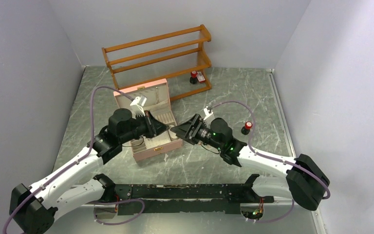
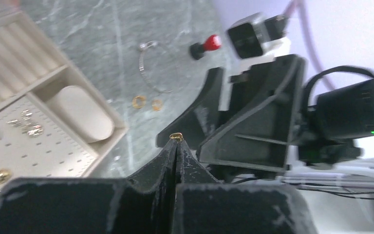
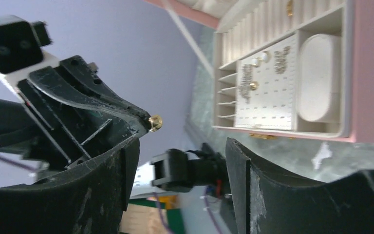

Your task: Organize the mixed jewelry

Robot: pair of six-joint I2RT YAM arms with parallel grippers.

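The gold piece in my left gripper (image 3: 155,123) is off the middle of my right gripper's opening, so next my right gripper tilts and gets in line before it closes.
My left gripper (image 2: 177,143) is shut on a tiny gold piece of jewelry (image 2: 176,137) pinched at its very tips, held above the table just right of the open pink box (image 1: 152,149). My right gripper (image 3: 182,146) is open and empty, facing the left gripper tip to tip (image 1: 181,130). The gold piece also shows in the right wrist view (image 3: 155,122). Two loose gold rings (image 2: 139,101) and a thin silver hoop (image 2: 152,73) lie on the table. Several small earrings (image 2: 27,124) sit on the box's perforated pad, which the right wrist view also shows (image 3: 253,85).
A wooden two-shelf rack (image 1: 158,58) stands at the back with a red-capped bottle (image 1: 194,77) beside it. Another red-capped bottle (image 1: 247,127) stands behind the right arm. Grey walls close in the sides and back.
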